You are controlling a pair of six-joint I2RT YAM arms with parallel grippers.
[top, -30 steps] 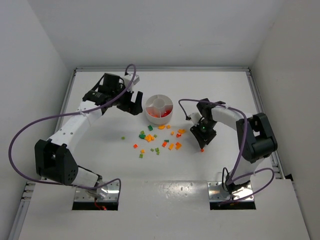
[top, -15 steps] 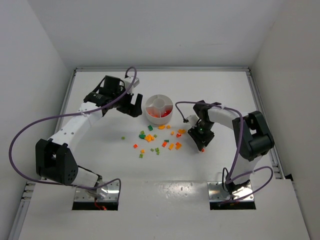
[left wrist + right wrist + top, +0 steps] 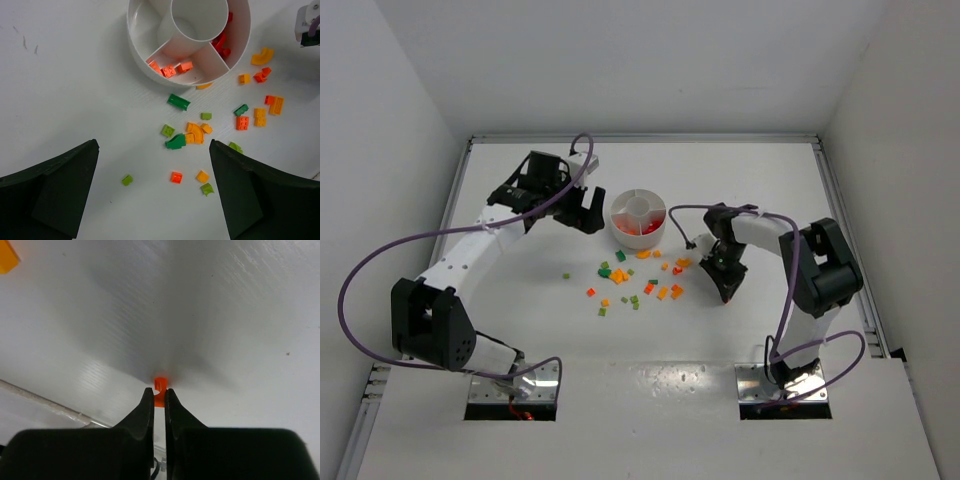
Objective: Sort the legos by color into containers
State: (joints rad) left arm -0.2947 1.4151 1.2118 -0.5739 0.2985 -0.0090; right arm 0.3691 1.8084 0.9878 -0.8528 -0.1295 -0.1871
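My right gripper should keep carrying the small red-orange lego [image 3: 160,385] until it hangs over the dish's red-orange wedge [image 3: 627,224], because it matches the legos there.
The round white dish [image 3: 638,232] [image 3: 145,55] has a central cup and wedge sections; red legos [image 3: 170,69] lie in two of them. Loose red, orange and green legos [image 3: 635,280] [image 3: 200,132] are scattered on the table in front of it. My right gripper [image 3: 726,296] [image 3: 159,391] is down at the table to the right of the scatter, shut on a small red-orange lego [image 3: 160,384] pinched between its fingertips. My left gripper [image 3: 582,212] [image 3: 155,190] hovers left of the dish, open, with nothing between its fingers.
White walls enclose the table on the left, back and right. A metal rail [image 3: 845,230] runs along the right side. Purple cables loop from both arms. An orange brick corner [image 3: 6,259] shows at the upper left of the right wrist view.
My right gripper has shifted slightly left and down to the table and closed on the small red-orange lego. The left arm has not moved.
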